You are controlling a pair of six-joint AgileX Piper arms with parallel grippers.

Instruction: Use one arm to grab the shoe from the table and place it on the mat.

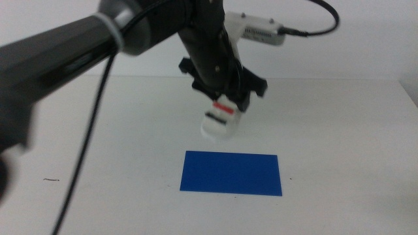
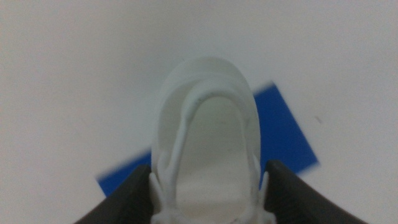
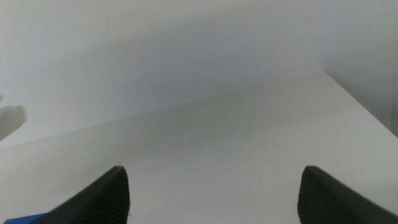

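The shoe (image 1: 219, 124) hangs crossways behind the far edge of the blue mat. The robot's left gripper should turn the shoe to run along the mat's length and lower it onto the middle (image 1: 230, 173) of the mat.
The left arm (image 1: 98, 39) reaches in from the left over the white table (image 1: 339, 137). Its gripper (image 1: 225, 98) is shut on the white shoe (image 1: 221, 121) with a red strap, holding it in the air just behind the blue mat (image 1: 231, 173). In the left wrist view the shoe (image 2: 208, 143) hangs toe-down between the two dark jaws, with the mat (image 2: 283, 134) below and behind it. The right gripper (image 3: 211, 193) is open and empty, off to the side, out of the middle view.
The table's far edge (image 1: 339, 79) meets a pale wall. A small dark mark (image 1: 51, 179) lies at the table's left front. A corner of the mat (image 3: 25, 219) shows in the right wrist view.
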